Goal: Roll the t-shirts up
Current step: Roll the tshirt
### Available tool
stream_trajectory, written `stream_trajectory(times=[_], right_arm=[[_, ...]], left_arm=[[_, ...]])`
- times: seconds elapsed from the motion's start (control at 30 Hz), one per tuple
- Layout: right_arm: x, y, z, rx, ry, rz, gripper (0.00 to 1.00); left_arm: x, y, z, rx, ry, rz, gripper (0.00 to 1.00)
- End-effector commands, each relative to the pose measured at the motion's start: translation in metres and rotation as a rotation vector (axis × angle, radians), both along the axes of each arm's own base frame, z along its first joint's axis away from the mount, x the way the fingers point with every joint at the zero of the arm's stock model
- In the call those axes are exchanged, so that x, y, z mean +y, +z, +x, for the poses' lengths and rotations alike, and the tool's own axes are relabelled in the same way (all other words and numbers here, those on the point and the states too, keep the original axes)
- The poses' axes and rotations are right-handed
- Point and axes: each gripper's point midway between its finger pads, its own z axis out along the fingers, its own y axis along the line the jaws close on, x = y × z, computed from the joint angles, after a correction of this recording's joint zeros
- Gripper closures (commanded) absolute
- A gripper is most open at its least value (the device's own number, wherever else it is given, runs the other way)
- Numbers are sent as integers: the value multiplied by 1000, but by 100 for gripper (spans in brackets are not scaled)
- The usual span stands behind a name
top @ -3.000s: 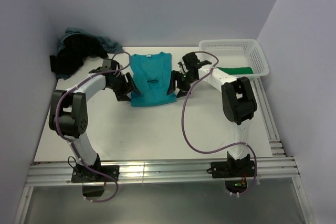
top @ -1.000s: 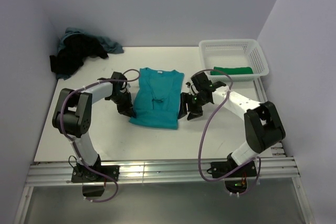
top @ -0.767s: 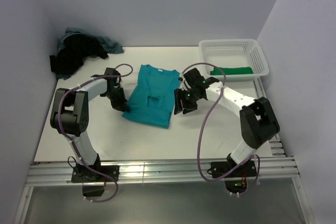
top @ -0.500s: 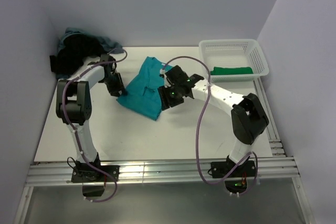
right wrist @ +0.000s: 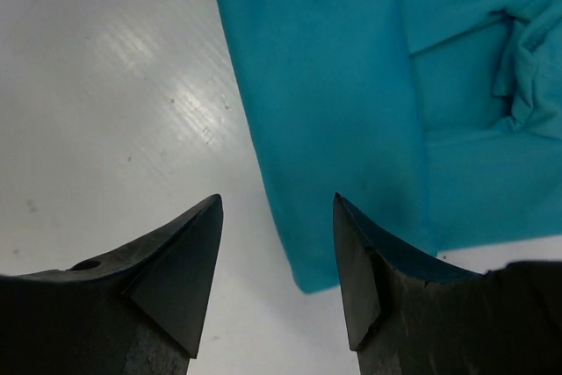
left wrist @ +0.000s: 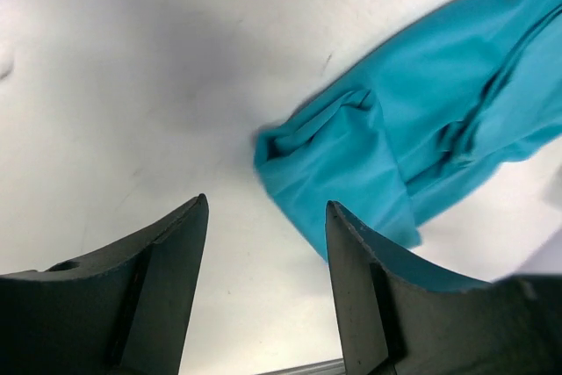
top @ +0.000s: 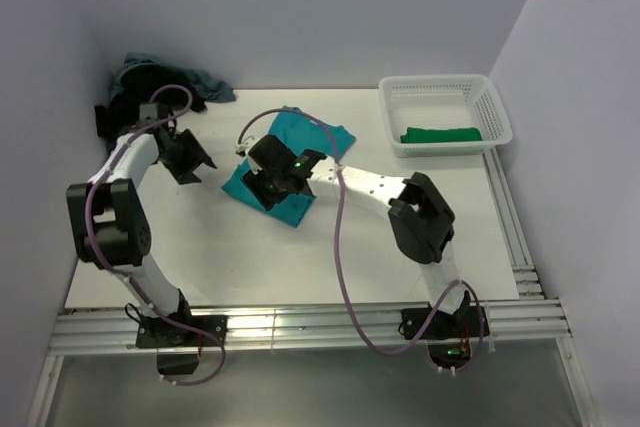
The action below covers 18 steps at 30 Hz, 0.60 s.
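I should pinch the slanted teal t-shirt (top: 290, 121) by its lower edge (top: 272, 213) with my right gripper and pull it closer before rolling, because it reaches near the table's far edge.
The bright teal t-shirt (top: 312, 142) lies folded narrow and slanted on the white table, its hem corner toward the near left. My right gripper (top: 268, 183) hangs over that lower end, open and empty; in the right wrist view the gripper (right wrist: 277, 198) straddles the shirt's (right wrist: 351, 85) edge. My left gripper (top: 192, 160) is open and empty, left of the shirt and apart from it; in the left wrist view the gripper (left wrist: 265, 202) is over bare table, with the shirt (left wrist: 421, 120) ahead on the right. A dark green t-shirt (top: 441, 134) lies rolled in the basket. Black and grey-blue t-shirts (top: 150, 97) are piled at the far left.
The white mesh basket (top: 447, 95) stands at the far right corner. The side walls close in at left and right. The aluminium rails (top: 300, 325) with the arm bases run along the near edge.
Both arms swung left, and the left gripper turned the teal shirt from straight to slanted. The left gripper let go and moved off left. The right gripper now sits open over the shirt's lower end.
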Motion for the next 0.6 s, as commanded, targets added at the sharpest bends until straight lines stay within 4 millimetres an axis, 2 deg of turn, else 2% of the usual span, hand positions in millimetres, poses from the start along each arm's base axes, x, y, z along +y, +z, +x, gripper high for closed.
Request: stream_trajectory(times=[0.0, 0.07, 0.13, 0.17, 0.23, 0.27, 0.33, 0.57], right_arm=[[17, 2, 21, -118, 20, -30, 39], [22, -9, 23, -135, 14, -51, 38], [29, -11, 27, -169, 37, -64, 38], [30, -21, 28, -168, 41, -83, 38], [34, -25, 31, -197, 45, -106, 38], [36, -34, 31, -203, 51, -128, 38], [39, -35, 32, -224, 58, -140, 38], [51, -47, 28, -203, 83, -118, 37]], left_arm=[[13, 36, -11, -83, 119, -104, 38], [17, 47, -22, -123, 158, -148, 37], [15, 54, -32, -156, 168, -175, 37], [14, 56, -35, -160, 172, -198, 37], [12, 54, -43, -149, 174, -213, 37], [11, 53, -46, -147, 170, -218, 37], [9, 47, -53, -139, 169, -224, 37], [8, 39, -64, -128, 168, -230, 37]])
